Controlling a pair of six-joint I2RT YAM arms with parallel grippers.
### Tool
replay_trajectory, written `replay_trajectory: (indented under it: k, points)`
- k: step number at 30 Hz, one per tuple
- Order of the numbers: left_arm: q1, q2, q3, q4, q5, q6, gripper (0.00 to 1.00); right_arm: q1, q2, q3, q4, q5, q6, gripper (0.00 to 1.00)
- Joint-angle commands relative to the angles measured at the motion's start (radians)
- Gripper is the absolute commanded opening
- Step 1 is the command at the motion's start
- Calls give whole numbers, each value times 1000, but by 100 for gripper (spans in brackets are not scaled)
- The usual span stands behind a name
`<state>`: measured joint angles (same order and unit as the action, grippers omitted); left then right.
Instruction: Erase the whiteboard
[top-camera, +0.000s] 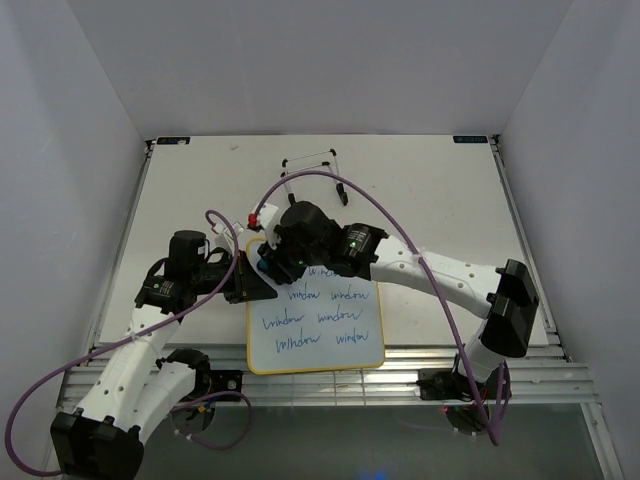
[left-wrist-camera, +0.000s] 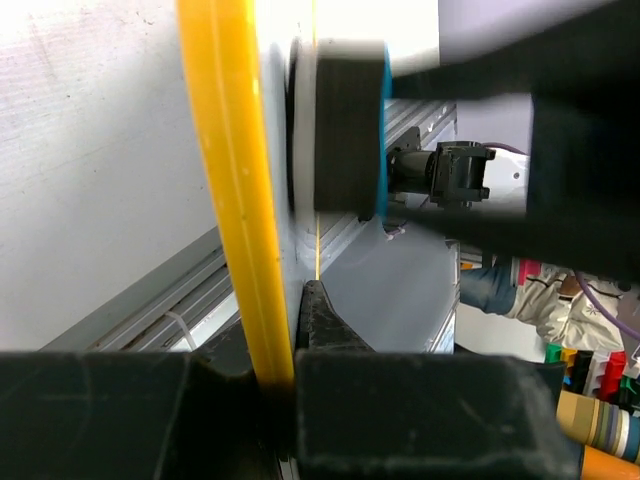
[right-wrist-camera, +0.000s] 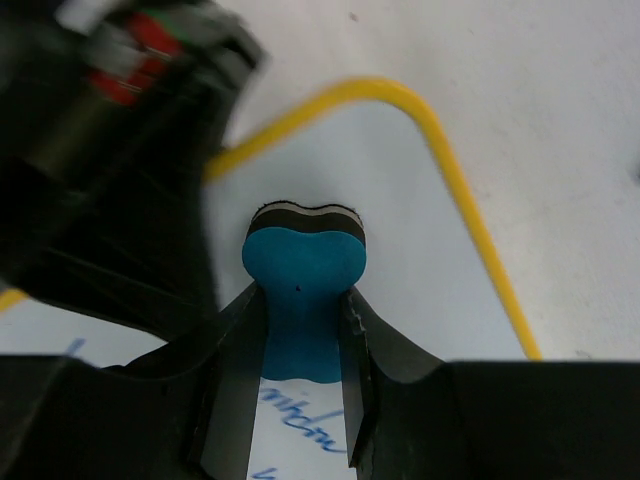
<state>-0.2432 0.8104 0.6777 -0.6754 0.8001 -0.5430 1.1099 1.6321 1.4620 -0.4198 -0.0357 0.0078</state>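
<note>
Next, I wipe the eraser back across the top row of writing (top-camera: 323, 271) with my right gripper, because the eraser is at the whiteboard's corner (top-camera: 254, 243) next to my left gripper.
The whiteboard (top-camera: 300, 358) is held up over the table's front edge, its yellow frame around rows of blue handwriting. My left gripper (top-camera: 250, 285) is shut on the board's left edge; in the left wrist view the yellow frame (left-wrist-camera: 235, 180) runs down between the fingers of the left gripper (left-wrist-camera: 275, 350). My right gripper (top-camera: 268, 264) hovers over the board's upper left corner, shut on the blue eraser (right-wrist-camera: 304, 265), which is squeezed in at its middle and pressed felt-side onto the white surface. Blue writing (right-wrist-camera: 300, 420) shows just behind the eraser, and the top strip of the board ahead of it is blank.
A thin wire easel stand (top-camera: 312, 165) lies at the back of the table, with black tips on its legs. Metal rails (top-camera: 320, 385) run along the front edge under the board. White walls close in on three sides.
</note>
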Motion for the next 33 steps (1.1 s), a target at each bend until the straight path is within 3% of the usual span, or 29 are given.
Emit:
replay_trajectory:
  k: [1, 7, 14, 20, 25, 30, 33]
  points:
    - [-7, -22, 3, 65, -78, 153, 0, 106, 51, 95, -2, -70, 6, 28]
    - [-7, -27, 5, 66, -78, 153, 0, 169, 130, 169, -76, 66, -3, 28]
    - [-7, -39, 3, 66, -85, 152, 0, 136, 80, -46, -39, 160, 47, 28]
    - [-7, -43, 3, 65, -81, 150, 0, -83, -21, -348, 98, 45, 155, 28]
    - [-7, -47, 3, 66, -84, 150, 0, -251, -18, -457, 87, -13, 221, 27]
    - [-7, -47, 2, 66, -90, 147, 0, -283, -8, -450, 61, -139, 241, 27]
    - [-7, -36, 3, 66, -101, 141, 0, -222, -17, -375, 61, -219, 267, 27]
